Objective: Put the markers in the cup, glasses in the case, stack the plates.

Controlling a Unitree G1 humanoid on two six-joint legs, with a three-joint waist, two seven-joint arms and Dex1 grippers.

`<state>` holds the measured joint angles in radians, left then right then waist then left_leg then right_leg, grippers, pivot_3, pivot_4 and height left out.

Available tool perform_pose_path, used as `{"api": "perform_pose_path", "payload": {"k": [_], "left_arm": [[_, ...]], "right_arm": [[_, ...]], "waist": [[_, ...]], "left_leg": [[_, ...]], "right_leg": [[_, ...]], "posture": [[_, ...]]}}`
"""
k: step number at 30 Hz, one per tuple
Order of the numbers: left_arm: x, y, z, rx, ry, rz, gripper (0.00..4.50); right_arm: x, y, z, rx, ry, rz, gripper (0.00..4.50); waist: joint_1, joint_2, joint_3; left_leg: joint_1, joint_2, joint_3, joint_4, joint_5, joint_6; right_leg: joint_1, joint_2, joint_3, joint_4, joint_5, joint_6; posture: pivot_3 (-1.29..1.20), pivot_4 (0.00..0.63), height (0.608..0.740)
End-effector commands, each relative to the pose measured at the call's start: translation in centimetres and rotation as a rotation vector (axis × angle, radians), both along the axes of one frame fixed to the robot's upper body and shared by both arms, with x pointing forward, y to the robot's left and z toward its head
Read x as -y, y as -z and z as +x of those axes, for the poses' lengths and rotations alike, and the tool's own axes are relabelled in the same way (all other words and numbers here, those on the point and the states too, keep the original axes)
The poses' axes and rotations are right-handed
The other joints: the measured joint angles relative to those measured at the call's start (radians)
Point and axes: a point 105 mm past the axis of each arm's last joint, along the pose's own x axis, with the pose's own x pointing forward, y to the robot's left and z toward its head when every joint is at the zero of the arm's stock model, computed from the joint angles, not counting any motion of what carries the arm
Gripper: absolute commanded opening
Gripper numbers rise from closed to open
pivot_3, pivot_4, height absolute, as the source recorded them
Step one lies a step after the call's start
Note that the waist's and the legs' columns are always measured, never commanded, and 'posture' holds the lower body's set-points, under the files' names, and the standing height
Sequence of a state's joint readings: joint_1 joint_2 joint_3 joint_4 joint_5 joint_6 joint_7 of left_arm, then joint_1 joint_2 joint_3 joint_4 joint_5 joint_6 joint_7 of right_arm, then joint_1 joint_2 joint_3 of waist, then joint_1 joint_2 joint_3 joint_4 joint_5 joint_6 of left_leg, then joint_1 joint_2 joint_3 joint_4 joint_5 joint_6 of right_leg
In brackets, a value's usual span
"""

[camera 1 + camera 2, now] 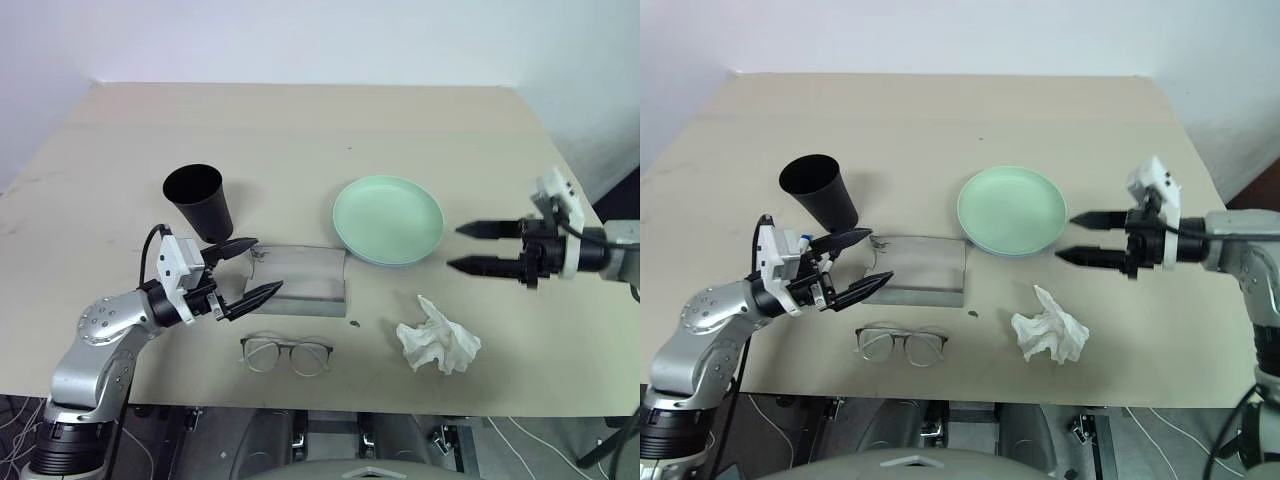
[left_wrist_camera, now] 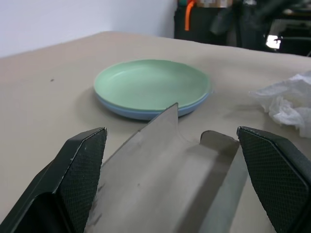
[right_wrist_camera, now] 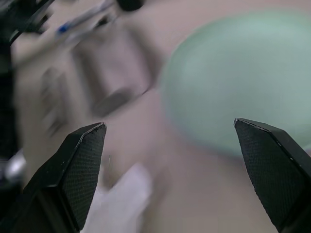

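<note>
The white tissue (image 1: 438, 342) lies clear of the glasses and plates, so I should keep moving my right gripper with open fingers toward the tissue's raised middle (image 1: 437, 329) and close it there.
The pale mint green plate (image 1: 388, 218) rests on top of the light blue plate (image 2: 141, 112), right of the table's middle. The grey case (image 1: 300, 280) lies open beside them. My left gripper (image 1: 267, 265) is open at the case's left end and holds nothing. The glasses (image 1: 287, 353) lie folded on the table just in front of the case. The black cup (image 1: 198, 200) stands upright behind my left gripper. My right gripper (image 1: 455, 247) hovers open and empty to the right of the plates, pointing at them. The markers are partly hidden by my left gripper.
A crumpled white tissue (image 1: 438, 338) lies near the table's front edge, right of the glasses. The tan table (image 1: 300, 130) stretches bare behind the cup and plates. Its front edge runs just below the glasses.
</note>
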<state>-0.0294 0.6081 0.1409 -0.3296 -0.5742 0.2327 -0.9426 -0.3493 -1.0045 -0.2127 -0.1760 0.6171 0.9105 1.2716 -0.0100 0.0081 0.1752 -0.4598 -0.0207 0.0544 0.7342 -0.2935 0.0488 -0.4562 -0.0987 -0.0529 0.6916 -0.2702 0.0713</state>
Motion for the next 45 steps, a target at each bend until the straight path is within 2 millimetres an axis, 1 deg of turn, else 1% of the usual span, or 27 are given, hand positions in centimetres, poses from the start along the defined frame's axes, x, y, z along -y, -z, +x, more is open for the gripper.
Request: {"api": "perform_pose_path", "payload": {"k": [1,3,6,8,14,19,25,27,32,33,35,37,41,45], "left_arm": [[-0.1,-1.5,-0.2,0.056,-0.001,-0.002,4.5],[-0.2,-1.5,0.0,0.061,-0.009,0.011,4.5],[0.0,-1.5,-0.4,0.043,0.032,0.018,4.5],[-0.2,-1.5,-0.1,0.055,0.013,0.025,4.5],[-0.2,-1.6,0.3,0.068,0.004,0.041,4.5],[-0.5,-1.5,0.3,0.06,-0.002,0.045,4.5],[-0.8,-1.4,0.3,0.06,-0.007,0.056,4.5],[-0.8,-1.5,0.3,0.063,-0.012,0.056,4.5],[-0.9,-1.5,0.4,0.067,-0.016,0.062,4.5],[-0.9,-1.6,0.4,0.068,-0.018,0.06,4.5],[-0.9,-1.6,0.4,0.068,-0.019,0.058,4.5],[-0.9,-1.6,0.4,0.068,-0.02,0.058,4.5],[-0.8,-1.6,0.4,0.069,-0.024,0.056,4.5],[-0.9,-1.6,0.5,0.07,-0.03,0.054,4.5]], "right_arm": [[-1.1,-0.2,-1.4,0.011,-0.073,-0.035,4.42],[-1.5,0.3,-1.9,-0.016,-0.091,-0.039,4.42],[-1.8,0.8,-2.4,-0.051,-0.104,-0.029,4.42],[-2.2,1.2,-3.0,-0.077,-0.125,-0.027,4.42],[-3.1,3.6,-5.2,-0.116,-0.213,-0.081,4.42],[-3.5,5.5,-6.5,-0.071,-0.295,-0.143,4.42],[-4.1,7.4,-7.1,-0.029,-0.362,-0.212,4.42],[-3.9,7.9,-7.1,-0.01,-0.377,-0.26,4.42],[-3.4,8.5,-5.4,0.064,-0.342,-0.36,4.42],[-3.3,8.4,-5.1,0.078,-0.339,-0.378,4.05],[-3.4,7.8,-4.4,0.1,-0.326,-0.381,3.58],[-3.6,7.2,-4.2,0.107,-0.326,-0.379,2.85],[-3.6,6.8,-4.4,0.1,-0.339,-0.385,1.47],[-4.1,6.2,-4.7,0.088,-0.346,-0.34,0.09]], "waist": [[0.0,0.0,0.0],[-0.001,0.0,0.0],[0.0,0.0,0.0],[0.0,0.0,0.0],[0.008,0.0,0.0],[0.016,0.0,0.0],[0.022,-0.001,0.0],[0.022,-0.001,0.0],[0.022,-0.001,0.0],[0.022,-0.001,0.0],[0.022,-0.001,0.001],[0.022,-0.001,0.001],[0.024,-0.001,0.001],[0.022,-0.001,0.001]], "left_leg": [[0.0,0.0,0.0,0.0,0.0,0.0],[0.0,0.0,0.0,0.0,0.0,0.0],[0.0,0.0,0.0,0.0,0.0,0.0],[0.0,0.0,0.0,0.0,0.0,0.0],[-0.001,0.0,-0.001,-0.001,0.0,0.0],[0.0,0.0,-0.001,-0.001,0.0,0.0],[0.0,0.0,-0.001,-0.001,0.0,0.0],[0.0,0.0,-0.001,-0.001,0.0,0.0],[0.001,0.0,-0.001,-0.001,0.0,0.0],[0.001,0.0,-0.002,-0.001,0.0,-0.001],[0.001,0.0,-0.002,-0.001,-0.001,-0.002],[0.001,0.0,-0.002,-0.001,-0.001,-0.001],[0.001,0.0,-0.002,-0.001,0.0,0.0],[0.001,0.0,-0.002,-0.001,0.0,0.0]], "right_leg": [[0.001,0.0,0.0,-0.001,0.0,0.0],[0.001,0.0,0.0,-0.002,0.001,0.0],[0.001,0.0,-0.001,-0.003,0.001,0.001],[0.001,0.0,-0.001,-0.003,0.001,0.0],[0.002,0.0,-0.002,-0.006,0.001,0.001],[0.003,0.0,-0.002,-0.006,0.001,0.001],[0.003,0.0,-0.002,-0.007,0.001,0.001],[0.004,0.0,-0.003,-0.007,0.001,0.001],[0.005,0.0,-0.003,-0.007,0.001,0.001],[0.005,0.0,-0.003,-0.007,0.001,0.001],[0.005,0.0,-0.004,-0.008,0.001,0.001],[0.005,0.0,-0.004,-0.008,0.001,0.001],[0.005,0.0,-0.004,-0.008,0.001,0.001],[0.006,0.0,-0.004,-0.009,0.001,0.001]], "posture": [[0.0,0.15,0.681],[0.0,0.15,0.681],[0.0,0.15,0.681],[0.0,0.15,0.681],[0.0,0.15,0.681],[0.0,0.15,0.681],[0.0,0.15,0.681],[0.0,0.15,0.681],[0.0,0.15,0.681],[0.0,0.15,0.681],[0.0,0.15,0.681],[0.0,0.15,0.681],[0.0,0.15,0.681],[0.0,0.15,0.681]]}}
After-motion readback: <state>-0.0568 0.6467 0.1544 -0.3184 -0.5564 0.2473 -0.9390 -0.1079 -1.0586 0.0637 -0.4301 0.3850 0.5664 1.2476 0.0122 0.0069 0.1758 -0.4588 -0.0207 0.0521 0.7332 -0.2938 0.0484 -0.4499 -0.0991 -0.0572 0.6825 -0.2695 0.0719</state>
